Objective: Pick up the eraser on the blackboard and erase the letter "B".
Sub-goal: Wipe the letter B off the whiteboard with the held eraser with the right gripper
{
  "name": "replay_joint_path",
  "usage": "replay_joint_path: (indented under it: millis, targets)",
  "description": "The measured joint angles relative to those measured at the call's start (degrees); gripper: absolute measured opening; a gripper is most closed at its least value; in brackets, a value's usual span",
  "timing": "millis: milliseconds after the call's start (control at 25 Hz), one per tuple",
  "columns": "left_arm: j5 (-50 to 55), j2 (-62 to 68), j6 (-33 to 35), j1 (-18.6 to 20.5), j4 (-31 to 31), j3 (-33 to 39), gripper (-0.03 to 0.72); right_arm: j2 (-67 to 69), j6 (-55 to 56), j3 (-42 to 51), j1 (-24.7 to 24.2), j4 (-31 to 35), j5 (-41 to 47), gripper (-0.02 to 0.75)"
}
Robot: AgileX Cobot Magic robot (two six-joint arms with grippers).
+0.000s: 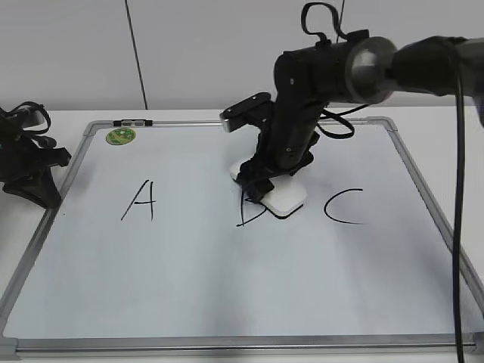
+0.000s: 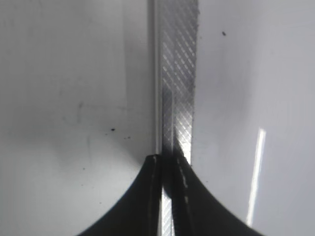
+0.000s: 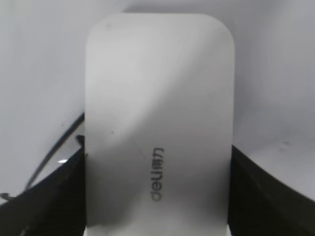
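Observation:
The stem (image 1: 243, 208) and lower stroke of the "B" can be seen beyond the eraser's near edge, so the robot's right gripper should wipe back over these strokes (image 1: 254, 218) before it lifts the eraser.
The whiteboard (image 1: 227, 302) lies flat, a pale board in a grey metal frame, with black letters on it. The letter "B" (image 1: 243, 214) stands in the middle; only its left stroke and lower part show, the rest lies under the eraser. The white eraser (image 1: 286, 198) rests flat on the board over the right side of the "B". My right gripper (image 1: 261, 180) is shut on the eraser (image 3: 157, 132), with one black finger on each long side. My left gripper (image 2: 168, 162) is shut and empty over the board's left frame rail (image 2: 177, 73), off to the far left (image 1: 30, 178).
The letter "A" (image 1: 140, 200) stands left of the "B" and the letter "C" (image 1: 342, 206) stands right of it. A small round green magnet (image 1: 120, 136) sits at the board's far left corner. Black cables hang from the right arm.

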Motion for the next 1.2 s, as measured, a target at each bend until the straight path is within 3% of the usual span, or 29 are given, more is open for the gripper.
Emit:
replay_joint_path:
  millis: [360,480,840,1200]
  targets:
    - [0.00,0.00,0.00,0.00,0.00,0.00,0.022,0.13,0.00,0.00,11.07,-1.30,0.83,0.540]
    - [-0.10,0.00,0.00,0.00,-0.10,0.00,0.022,0.13,0.00,0.00,12.18,-1.99,0.53,0.540]
    - [-0.20,0.00,0.00,0.00,-0.25,0.00,0.022,0.13,3.62,0.00,10.78,-6.76,-0.39,0.539]
    - [-0.20,0.00,0.00,0.00,-0.27,0.00,0.022,0.17,5.80,0.00,3.57,-8.82,-2.21,0.539]
